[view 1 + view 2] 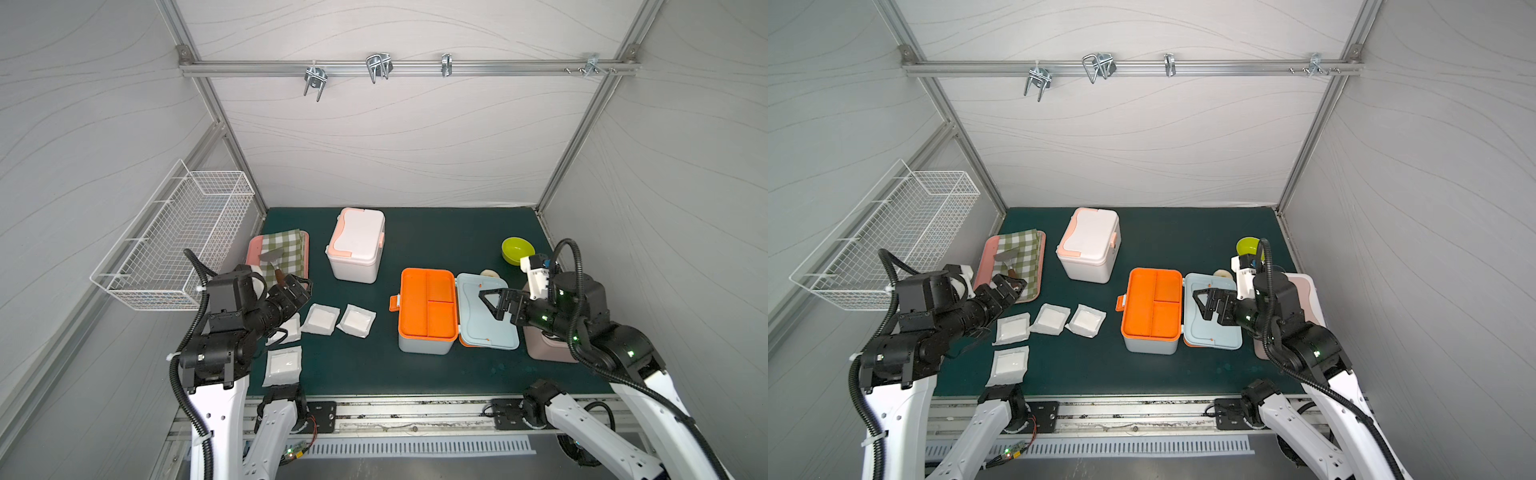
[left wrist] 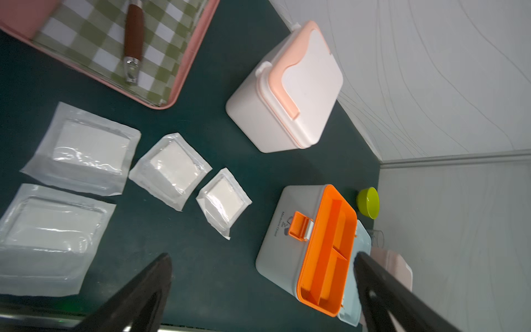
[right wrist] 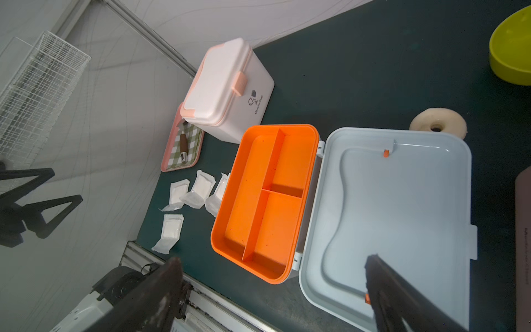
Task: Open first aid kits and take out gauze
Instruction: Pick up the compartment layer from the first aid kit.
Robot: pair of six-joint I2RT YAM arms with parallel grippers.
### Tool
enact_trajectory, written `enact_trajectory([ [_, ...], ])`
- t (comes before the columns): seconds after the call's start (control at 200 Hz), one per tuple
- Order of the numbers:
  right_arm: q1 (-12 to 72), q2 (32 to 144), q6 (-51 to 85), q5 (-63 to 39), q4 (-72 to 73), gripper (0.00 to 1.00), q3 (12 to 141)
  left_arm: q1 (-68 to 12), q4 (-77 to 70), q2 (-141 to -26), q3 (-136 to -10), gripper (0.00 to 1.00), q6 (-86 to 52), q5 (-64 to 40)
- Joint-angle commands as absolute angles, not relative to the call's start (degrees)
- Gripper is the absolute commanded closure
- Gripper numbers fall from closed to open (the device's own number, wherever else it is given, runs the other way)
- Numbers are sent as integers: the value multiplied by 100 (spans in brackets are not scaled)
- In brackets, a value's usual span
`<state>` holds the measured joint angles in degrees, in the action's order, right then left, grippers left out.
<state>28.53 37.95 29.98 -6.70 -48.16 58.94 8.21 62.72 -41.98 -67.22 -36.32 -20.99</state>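
The empty orange insert [image 1: 413, 308] is covering the inside of the light blue kit. My right gripper should first pinch the insert's long divider [image 1: 427, 285] and lift the insert out.
Several wrapped gauze pads [image 1: 319, 319] [image 2: 172, 165] lie on the green mat at the front left. Just above and behind them my left gripper [image 1: 297, 289] [image 2: 263, 255] hangs open and empty. The light blue first aid kit [image 1: 428, 307] stands open, its orange insert [image 3: 267, 195] empty and its lid [image 1: 486, 316] flat on the mat. Over that lid my right gripper [image 1: 490, 305] [image 3: 273, 257] is open, holding nothing. The white kit with peach trim [image 1: 356, 245] is closed at the back. The pink kit [image 1: 544, 345] sits mostly hidden under the right arm.
A pink tray [image 1: 306, 257] with checked cloth and a brown-handled tool lies at the back left. A green bowl [image 1: 517, 249] and a beige ring-shaped roll [image 3: 438, 125] sit at the back right. A wire basket [image 1: 178, 241] hangs on the left wall.
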Motion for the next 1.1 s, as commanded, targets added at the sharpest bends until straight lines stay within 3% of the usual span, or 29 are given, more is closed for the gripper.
enact_trajectory([
  [0.0, 2804, 3744, 2855, -722, -4812, 1, 5828, 844, 5679, -4252, -6653, 1, -3479, -2887],
  [0.28, 2795, 3993, 2794, -960, -4875, 1, 5777, 528, 5027, -4263, -6103, 1, -3753, -3240],
  [0.65, 2396, 4661, 2358, -2448, -4570, 1, 5377, -1799, 4329, -5107, -5750, 1, -3956, -2061],
  [0.875, 2346, 5023, 2372, -3213, -4233, 1, 5370, -2762, 3929, -5916, -5620, 1, -3955, -1733],
  [1.096, 3342, 5778, 2357, -2252, -4336, 13, 5901, -3150, 3113, -6177, -5121, 1, -4178, -1986],
])
